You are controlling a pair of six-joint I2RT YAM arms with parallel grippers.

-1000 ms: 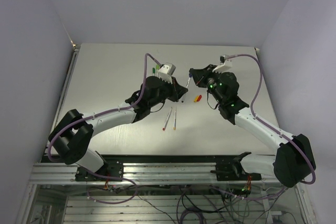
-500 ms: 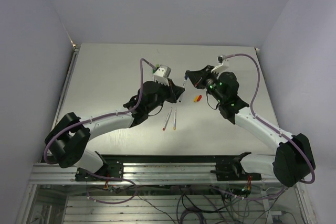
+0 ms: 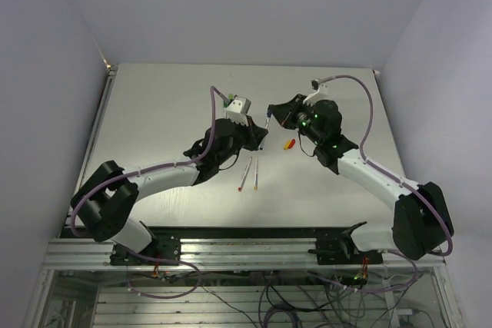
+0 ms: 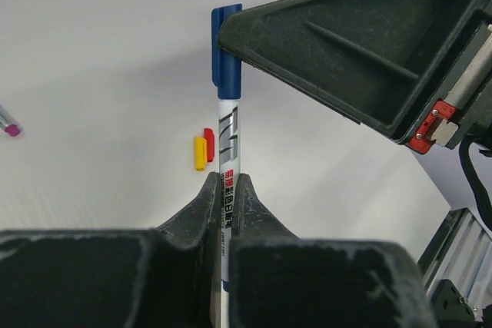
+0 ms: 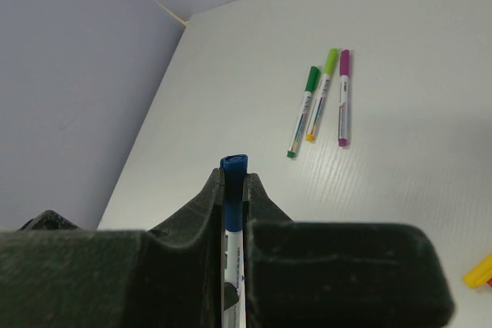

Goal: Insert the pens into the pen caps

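Note:
My right gripper should keep pushing until the blue cap (image 4: pixel 229 80) seats, then let go of it. The cap sits straight on the white body of the pen in my left gripper (image 4: pixel 229 133).
My left gripper (image 4: pixel 226 178) is shut on the white barrel of a pen (image 4: pixel 228 144) and holds it above the table. A blue cap (image 4: pixel 226 59) sits on the pen's far end. My right gripper (image 5: pixel 234 170) is shut on that blue cap (image 5: pixel 234 165), with the pen's barrel (image 5: pixel 233 266) between its fingers. In the top view the left gripper (image 3: pixel 260 140) and right gripper (image 3: pixel 271 113) meet at the pen (image 3: pixel 266 119). A red cap (image 4: pixel 208 144) and a yellow cap (image 4: pixel 200 153) lie together on the table. Two uncapped pens (image 3: pixel 246 173) (image 3: pixel 256 172) lie near the left arm.
Three capped pens, green (image 5: pixel 304 109), light green (image 5: pixel 321 94) and purple (image 5: pixel 343 97), lie side by side near the middle of the white table's back part (image 3: pixel 154 113), behind the left wrist. The table's back edge meets the wall.
Both grippers and the blue pen between them have shifted a little to the left and toward the front. The pens and caps on the table have not moved.

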